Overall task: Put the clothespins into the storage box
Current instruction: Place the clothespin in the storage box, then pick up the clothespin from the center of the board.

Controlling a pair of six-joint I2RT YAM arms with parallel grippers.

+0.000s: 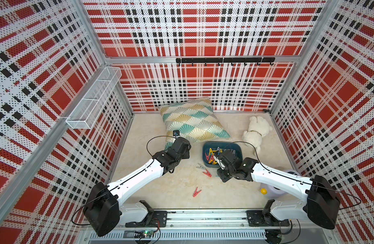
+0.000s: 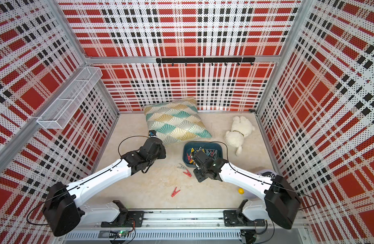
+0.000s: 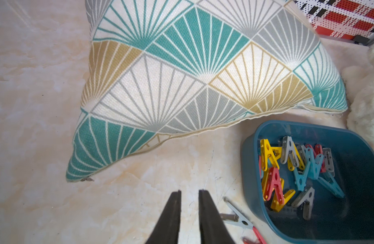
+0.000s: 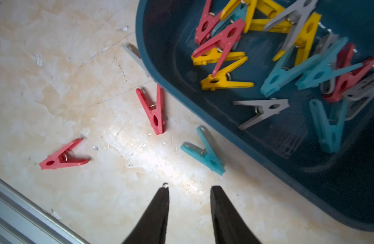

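Note:
The teal clothespin [image 4: 208, 155] is clear of the storage box's side, so my right gripper should go on lowering with open fingers until they are around the clothespin's near leg [image 4: 193, 153].
The storage box [image 1: 239, 148] [image 2: 219, 147], a dark teal tub, sits right of centre and holds several clothespins [image 4: 224, 42] [image 3: 272, 183] in red, yellow, teal and grey. Loose on the floor beside it in the right wrist view lie a red clothespin [image 4: 154, 109], another red one [image 4: 63, 157], a teal one [image 4: 205, 150] and a grey one [image 4: 132, 51] half behind the box wall [image 4: 160, 52]. In a top view the grey clothespin [image 1: 200, 167] and two red clothespins [image 1: 207, 173] [image 1: 196, 192] show. My right gripper [image 4: 189, 187] is open and empty, just short of the teal one. My left gripper [image 3: 189, 191] is narrowly open and empty, near the pillow corner.
A patterned pillow [image 1: 194, 120] lies behind the box, with a white plush toy [image 1: 255, 131] to its right. A yellow ball [image 1: 263, 191] and a pale round object [image 1: 274, 190] sit under the right arm. A wire basket [image 1: 93, 99] hangs on the left wall.

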